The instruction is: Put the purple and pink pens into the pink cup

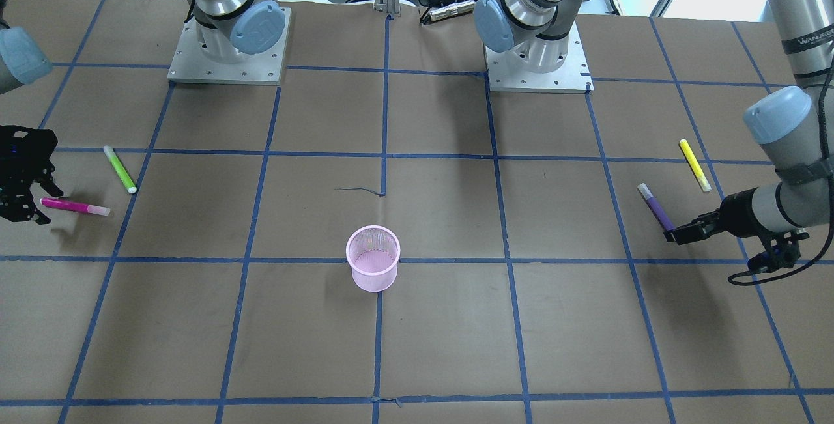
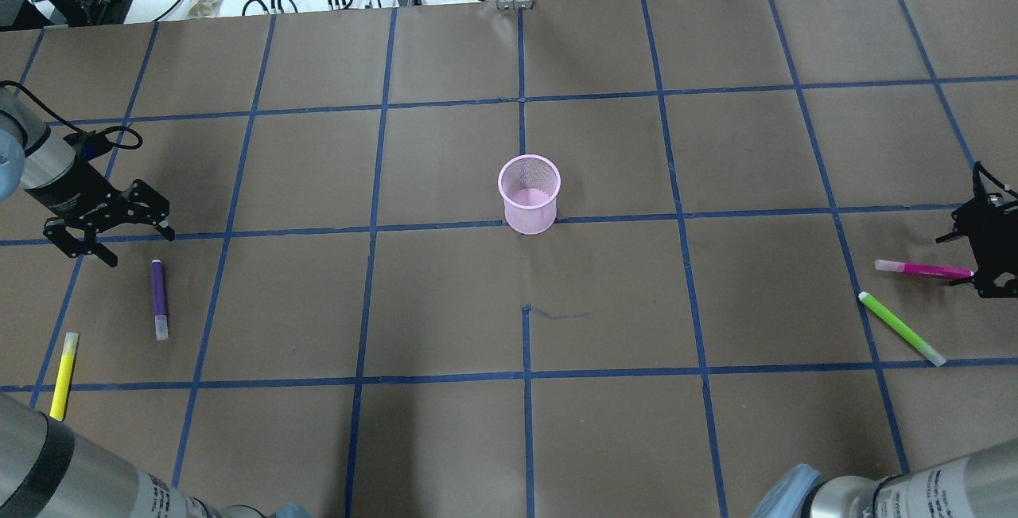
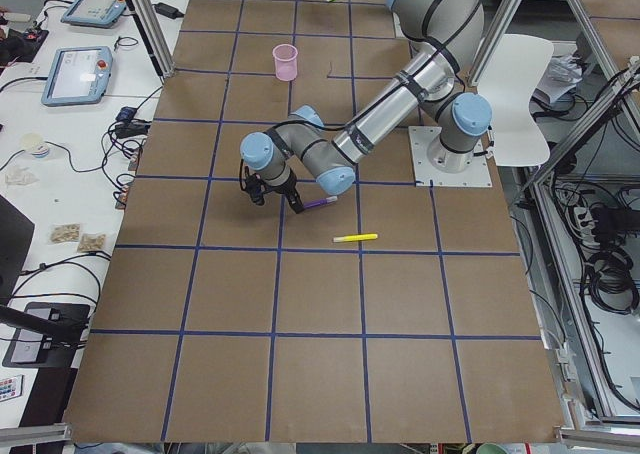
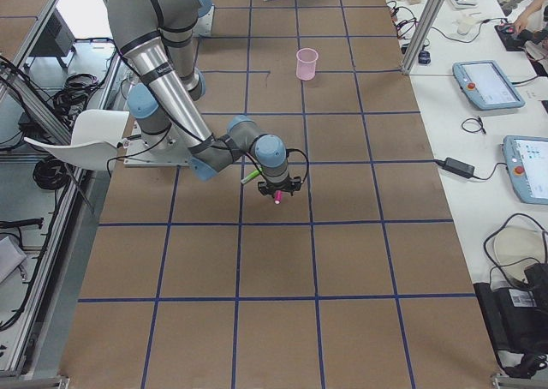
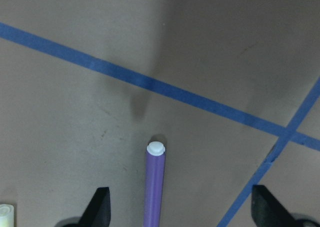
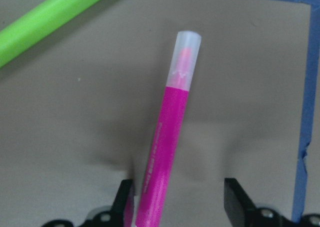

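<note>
The pink pen (image 1: 75, 206) lies at a slant (image 6: 159, 179) between the open fingers. The pen will turn to line up with the fingers when I close my right gripper.
The pink mesh cup (image 1: 373, 258) stands upright mid-table, also in the overhead view (image 2: 529, 193). The purple pen (image 2: 159, 299) lies flat at the table's left. My left gripper (image 2: 137, 247) is open just beyond its far end. In the left wrist view the purple pen (image 5: 155, 187) lies between the spread fingers (image 5: 97, 209). The pink pen (image 2: 922, 269) lies flat at the right. My right gripper (image 2: 966, 265) is open and straddles its end. In the right wrist view the pink pen (image 6: 167, 147) runs between the fingers (image 6: 239, 199), close to the left one.
A green pen (image 2: 901, 328) lies beside the pink pen. A yellow pen (image 2: 64, 364) lies near the purple one. Blue tape lines grid the brown table (image 2: 445, 303). Both arm bases (image 1: 228, 53) stand at the robot's side.
</note>
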### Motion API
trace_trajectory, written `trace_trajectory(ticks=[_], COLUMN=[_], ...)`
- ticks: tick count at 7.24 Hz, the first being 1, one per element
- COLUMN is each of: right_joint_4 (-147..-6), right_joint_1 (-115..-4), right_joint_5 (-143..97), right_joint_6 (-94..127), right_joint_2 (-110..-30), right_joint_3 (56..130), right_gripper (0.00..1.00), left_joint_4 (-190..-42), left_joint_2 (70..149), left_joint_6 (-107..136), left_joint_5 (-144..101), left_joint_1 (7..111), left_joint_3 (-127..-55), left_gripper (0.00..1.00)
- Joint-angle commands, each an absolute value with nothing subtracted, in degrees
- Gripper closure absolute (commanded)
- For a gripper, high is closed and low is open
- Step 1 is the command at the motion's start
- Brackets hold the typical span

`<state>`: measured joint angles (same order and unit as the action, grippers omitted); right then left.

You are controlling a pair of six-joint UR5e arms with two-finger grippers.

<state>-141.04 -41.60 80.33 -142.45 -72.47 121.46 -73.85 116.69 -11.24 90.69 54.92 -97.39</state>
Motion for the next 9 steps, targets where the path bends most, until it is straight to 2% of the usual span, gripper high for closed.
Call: trace_trajectory(ticks=[1,3,4,6,7,9], right_joint_4=[-141.06,-141.15,-141.15,-141.07,-141.06,-140.89], right_joint_1=[-41.48,-41.48,-41.48,-41.40,-41.40,-41.40], right_joint_5=[80.24,80.24,80.24,80.42,80.33,80.42], right_joint_6=[-142.82,-142.74,-142.47,-142.21,-142.03,-140.81], right_joint_2=[-72.33,-72.42,-72.42,-72.42,-72.42,-73.30], right_joint_3=[121.64,121.64,121.64,121.64,121.64,121.03], right_gripper=[0.46,0.70,0.83,1.00,1.00,1.00], left_joint_4=[-73.39,-73.39,-73.39,-73.39,-73.39,-73.39], left_joint_2=[118.38,119.70,119.88,119.88,119.97,120.41], left_joint_6=[-10.46,-10.46,-10.63,-10.72,-10.72,-10.03], left_joint_5=[90.70,90.70,90.96,90.97,90.97,90.79], left_joint_1=[54.76,54.76,54.49,53.70,53.70,53.70], left_joint_3=[-96.78,-96.86,-96.94,-97.21,-97.29,-97.03], left_gripper=[0.00,0.10,0.25,0.26,0.45,0.47])
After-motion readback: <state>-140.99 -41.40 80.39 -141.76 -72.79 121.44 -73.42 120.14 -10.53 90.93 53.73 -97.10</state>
